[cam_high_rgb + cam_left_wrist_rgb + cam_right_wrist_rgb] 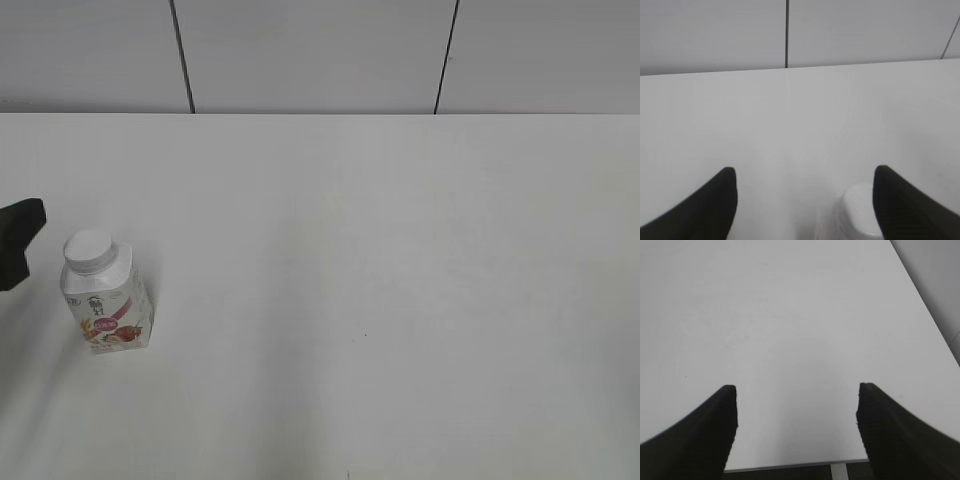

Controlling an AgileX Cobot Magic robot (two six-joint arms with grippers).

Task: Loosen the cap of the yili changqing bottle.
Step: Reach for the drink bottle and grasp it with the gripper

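Next, my left gripper centres its open fingers and lowers them around the bottle's body [110,312], because the yili changqing bottle's cap [860,210] is off-centre toward one of its fingers.
The yili changqing bottle [108,310], small, white, with a red-pink fruit label, stands upright at the left of the white table. Its white cap [90,249] is on the neck. The cap also shows blurred in the left wrist view [859,207], just inside the right finger. My left gripper [804,175] is open and empty; one black finger [20,240] shows at the left edge of the exterior view, just left of the bottle and apart from it. My right gripper [796,390] is open and empty above bare table, out of the exterior view.
The white table [380,280] runs back to a grey panelled wall [320,50]. In the right wrist view the table's near edge [790,465] and right edge [930,325] show, with a white leg [839,472] below.
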